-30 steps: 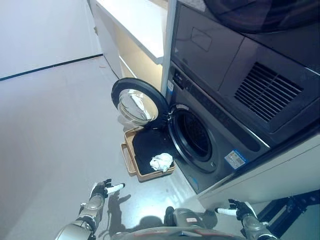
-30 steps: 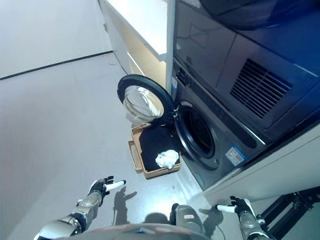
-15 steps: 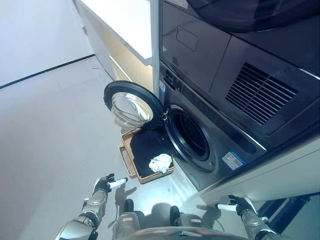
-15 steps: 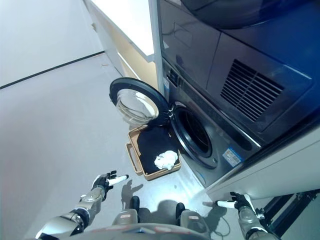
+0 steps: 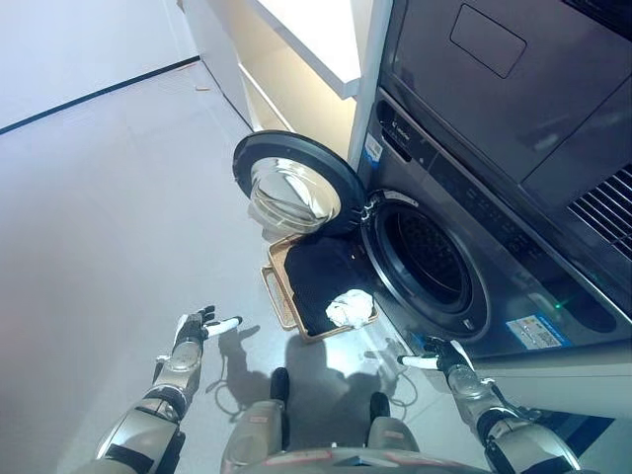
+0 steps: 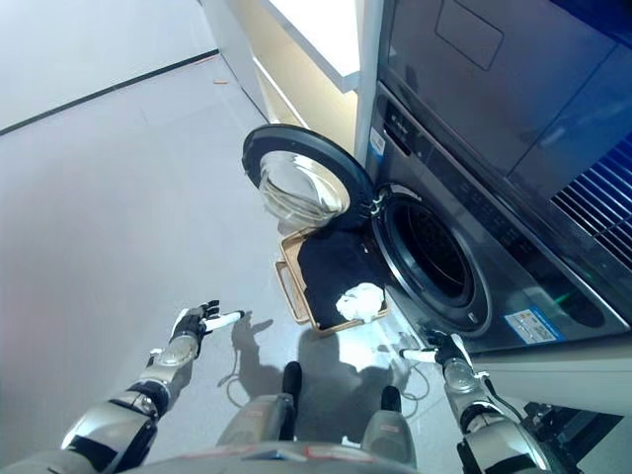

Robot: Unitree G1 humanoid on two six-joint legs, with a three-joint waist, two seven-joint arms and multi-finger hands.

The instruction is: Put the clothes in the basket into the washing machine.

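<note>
My gripper will bring the crumpled white cloth (image 5: 351, 308) up alone as a wad when I lift it, since it lies bunched on top of the black garment (image 5: 318, 275).
A tan basket (image 5: 279, 288) stands on the floor in front of the washing machine (image 5: 474, 247). It holds a black garment (image 5: 321, 281) and a crumpled white cloth (image 5: 349, 308). The round door (image 5: 294, 190) is swung open to the left and the drum opening (image 5: 433, 262) is dark. My left hand (image 5: 190, 329) is open and empty, low on the left, well clear of the basket. My right hand (image 5: 441, 355) is open and empty, low on the right below the drum. The same scene shows in the right eye view, with the basket (image 6: 294, 294) and both hands (image 6: 195, 321) (image 6: 441, 351).
A second appliance (image 5: 513, 89) is stacked above the washer. A white counter (image 5: 306, 30) and cabinet run along the wall behind the door. Grey floor (image 5: 99, 197) stretches to the left.
The camera has tilted down and shifted, so the washer and basket sit further right. Both hands stay open and empty, now showing higher in the view.
</note>
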